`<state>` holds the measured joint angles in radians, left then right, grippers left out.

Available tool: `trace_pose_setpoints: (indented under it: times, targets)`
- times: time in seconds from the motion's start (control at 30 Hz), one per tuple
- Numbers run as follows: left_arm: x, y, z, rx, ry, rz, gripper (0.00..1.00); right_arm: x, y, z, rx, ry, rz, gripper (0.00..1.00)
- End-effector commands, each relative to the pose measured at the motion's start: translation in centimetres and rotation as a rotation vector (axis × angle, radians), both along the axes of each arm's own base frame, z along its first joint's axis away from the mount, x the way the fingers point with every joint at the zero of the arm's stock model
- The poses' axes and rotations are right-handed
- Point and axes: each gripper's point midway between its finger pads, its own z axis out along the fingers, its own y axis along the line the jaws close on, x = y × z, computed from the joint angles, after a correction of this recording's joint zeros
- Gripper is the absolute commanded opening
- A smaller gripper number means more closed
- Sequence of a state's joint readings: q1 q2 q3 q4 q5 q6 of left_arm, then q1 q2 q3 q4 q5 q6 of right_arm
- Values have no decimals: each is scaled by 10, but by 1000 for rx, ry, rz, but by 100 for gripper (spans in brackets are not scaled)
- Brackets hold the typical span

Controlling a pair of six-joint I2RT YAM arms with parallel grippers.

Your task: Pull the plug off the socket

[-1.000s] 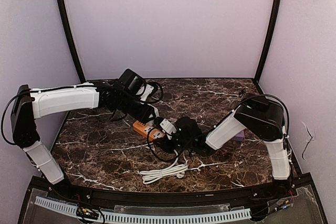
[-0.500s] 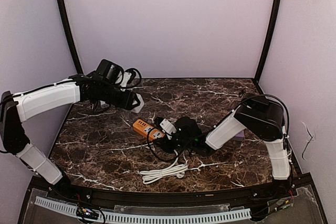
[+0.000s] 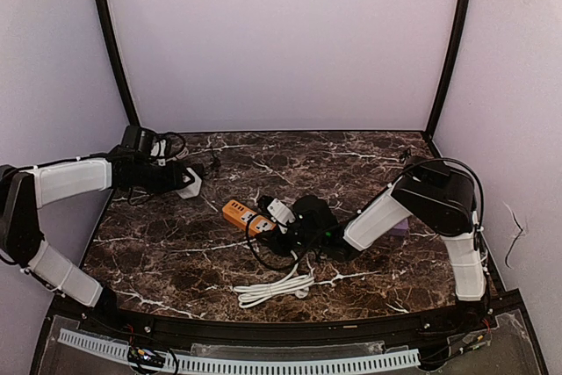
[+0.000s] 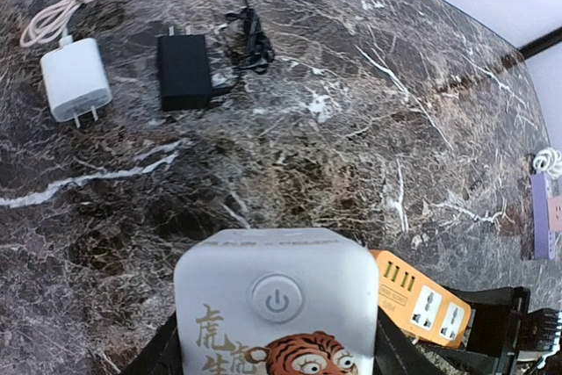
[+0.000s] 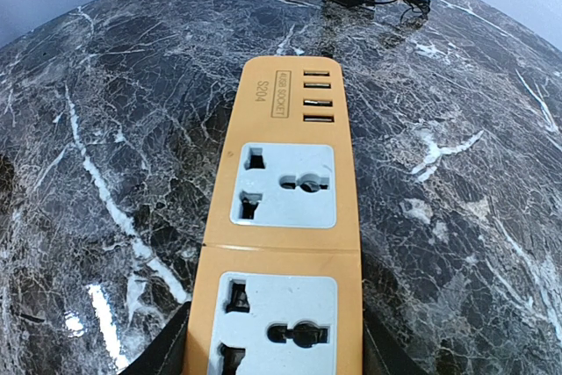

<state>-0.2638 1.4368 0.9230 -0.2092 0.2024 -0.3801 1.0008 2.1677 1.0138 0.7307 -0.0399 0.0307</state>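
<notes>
The plug is clear of the orange socket. My left gripper should move it next until it sits on open marble near the white charger, and then let go.
The plug is a white cube with a power button and a tiger print. My left gripper is shut on it, a black finger on each side. In the top view the plug hangs over the table's left back part, well clear of the socket. The socket is an orange power strip lying mid-table, and both of its outlets stand empty. My right gripper is shut on the strip's near end, with the orange strip stretching away from it.
A white charger with a pale cable and a black adapter lie near the back left. A purple strip sits at the right edge. A coiled white cable lies near the front.
My left arm has swung left and away from the orange strip, carrying the white plug with it. The right gripper and the strip have stayed put.
</notes>
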Motion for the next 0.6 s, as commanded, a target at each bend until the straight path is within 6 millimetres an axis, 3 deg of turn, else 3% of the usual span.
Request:
trace_pose_setpoints:
  times: [0.0, 0.17, 0.57]
  targets:
    - [11, 18, 11, -135, -69, 88, 8, -7, -24, -54, -156, 84, -32, 0]
    - [17, 49, -6, -198, -55, 174, 10, -6, -25, -53, -155, 83, -37, 0]
    - [25, 64, -38, -286, 6, 240, 15, -7, -25, -54, -159, 81, -34, 0]
